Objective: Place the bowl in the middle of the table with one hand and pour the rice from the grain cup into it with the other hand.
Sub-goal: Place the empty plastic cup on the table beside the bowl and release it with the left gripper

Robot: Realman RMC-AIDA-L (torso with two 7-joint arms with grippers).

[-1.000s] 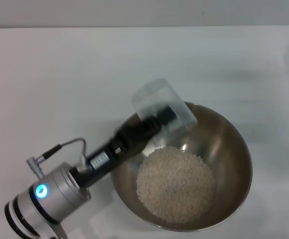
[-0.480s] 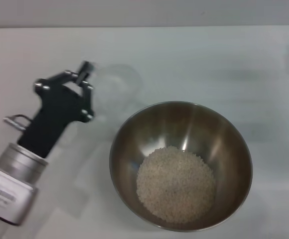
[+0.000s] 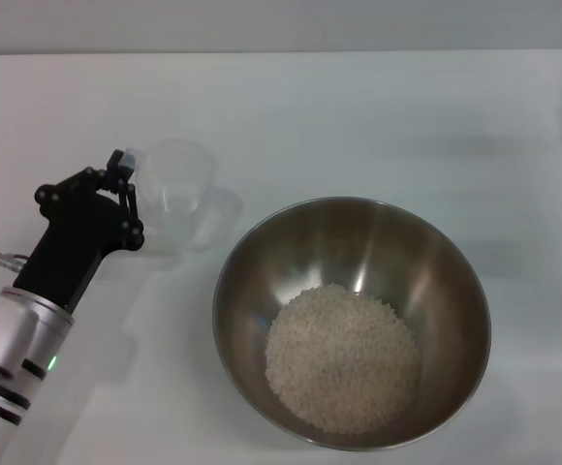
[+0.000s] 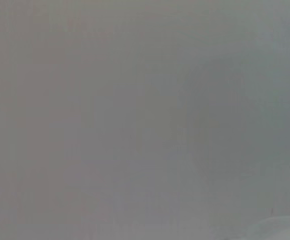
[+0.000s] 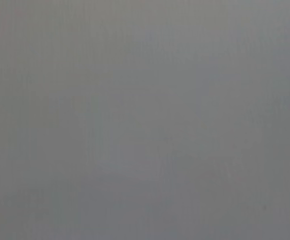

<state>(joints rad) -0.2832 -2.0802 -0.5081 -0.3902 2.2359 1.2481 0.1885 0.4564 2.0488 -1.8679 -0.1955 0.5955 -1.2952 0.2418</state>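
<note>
My left gripper keeps lowering the empty grain cup [image 3: 174, 184], which is upright over open table [image 3: 157, 244] next to the steel bowl, until the cup's base stands flat, and then lets go.
The steel bowl [image 3: 436, 262] stands on the white table [image 3: 378, 116], right of the middle and toward the front, with a heap of rice [image 3: 342, 356] in its bottom. The clear grain cup [image 3: 176, 189] is upright and looks empty, to the left of the bowl and apart from its rim. My left gripper [image 3: 136, 192] is at the cup's left side, shut on it by its handle side. I cannot tell whether the cup rests on the table or hangs just above it. The right gripper is out of view. Both wrist views show plain grey, but for a pale curved edge in the bottom right corner of the left one.
The table's far edge [image 3: 281, 52] runs along the top of the head view. My left arm [image 3: 19, 320] reaches in from the front left corner.
The left gripper has drawn the cup back from over the bowl's rim to the left and turned it upright. The rice heap and the bowl have not moved.
</note>
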